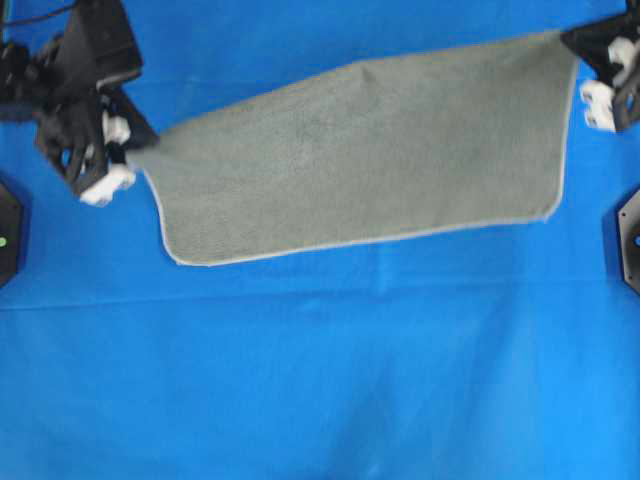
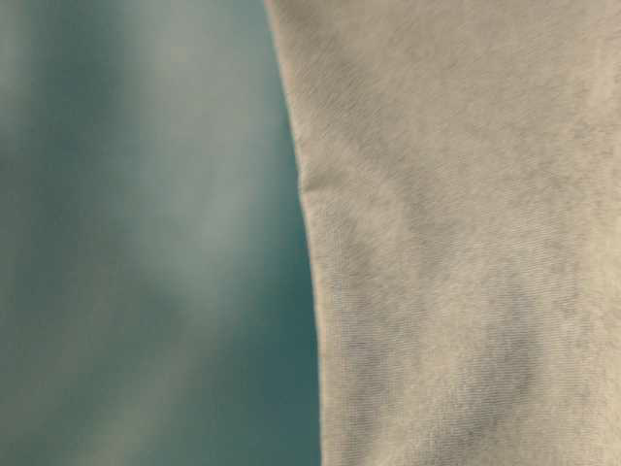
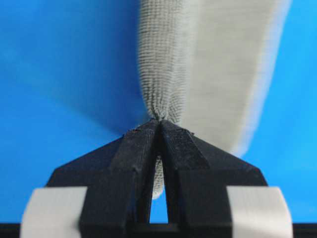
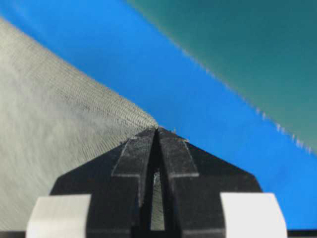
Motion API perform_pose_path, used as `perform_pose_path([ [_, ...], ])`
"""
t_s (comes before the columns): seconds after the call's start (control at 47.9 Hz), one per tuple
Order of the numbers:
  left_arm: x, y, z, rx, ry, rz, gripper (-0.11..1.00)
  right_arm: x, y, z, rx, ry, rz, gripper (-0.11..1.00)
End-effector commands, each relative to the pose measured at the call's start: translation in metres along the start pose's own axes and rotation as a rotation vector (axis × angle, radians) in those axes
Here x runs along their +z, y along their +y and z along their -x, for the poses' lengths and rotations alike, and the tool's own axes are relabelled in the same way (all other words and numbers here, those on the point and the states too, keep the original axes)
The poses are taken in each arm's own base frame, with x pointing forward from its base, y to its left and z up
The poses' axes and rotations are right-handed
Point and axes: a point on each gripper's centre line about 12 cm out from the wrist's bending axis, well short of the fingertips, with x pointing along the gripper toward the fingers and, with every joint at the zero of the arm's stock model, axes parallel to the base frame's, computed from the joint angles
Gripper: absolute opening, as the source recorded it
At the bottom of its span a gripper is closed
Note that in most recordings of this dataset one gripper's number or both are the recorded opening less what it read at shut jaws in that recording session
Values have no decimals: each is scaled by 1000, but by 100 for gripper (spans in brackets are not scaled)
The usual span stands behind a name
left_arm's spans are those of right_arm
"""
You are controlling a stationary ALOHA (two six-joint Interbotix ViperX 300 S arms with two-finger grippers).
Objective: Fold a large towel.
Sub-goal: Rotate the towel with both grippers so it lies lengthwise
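The towel's long edge [image 1: 358,72] lies crosswise between my grippers, so my right gripper should swing over to the far middle and my left gripper should swing to the sheet's near side.
The large towel [image 1: 370,160] is grey-green with a thin pale edge and hangs stretched between my two grippers above the blue sheet. My left gripper [image 1: 128,152] is shut on its left corner, and the cloth [image 3: 161,74] bunches out from the closed tips [image 3: 159,121]. My right gripper [image 1: 572,38] is shut on the far right corner, where the fabric [image 4: 59,139] runs off to the left of the tips [image 4: 157,130]. The table-level view is filled on the right by the towel [image 2: 466,243] close up.
A bright blue sheet [image 1: 320,380] covers the table. Black arm bases sit at the left edge [image 1: 8,232] and the right edge [image 1: 628,238]. A teal backdrop [image 4: 247,54] lies beyond the sheet's far border.
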Motion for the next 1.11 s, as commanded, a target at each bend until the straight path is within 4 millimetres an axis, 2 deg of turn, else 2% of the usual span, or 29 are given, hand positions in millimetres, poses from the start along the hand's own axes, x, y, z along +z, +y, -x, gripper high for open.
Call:
perform_pose_path([
  [0.0, 7, -27, 15, -83, -68, 12, 1, 30, 2, -3, 21, -92, -20, 1],
  [0.146, 13, -73, 35, -244, -161, 36, 1, 74, 1, -17, 38, -205, -29, 1],
  [0.313, 18, -117, 42, -402, -229, 46, 1, 107, -4, -46, 13, -241, -10, 1],
  [0.48, 32, -160, 41, -538, -326, 19, 1, 131, -7, -82, 19, -264, -10, 1],
  [0.689, 57, -209, 25, -611, -366, -13, 1, 164, 1, -120, 40, -295, -8, 1],
  [0.793, 73, -236, 17, -631, -372, -36, 1, 175, 3, -131, 42, -306, -10, 1],
  [0.939, 91, -260, 7, -639, -374, -41, 1, 176, 1, -129, 34, -307, -10, 1],
  [1.085, 109, -281, -11, -648, -388, -38, 1, 156, -11, -112, 4, -280, -10, 1],
])
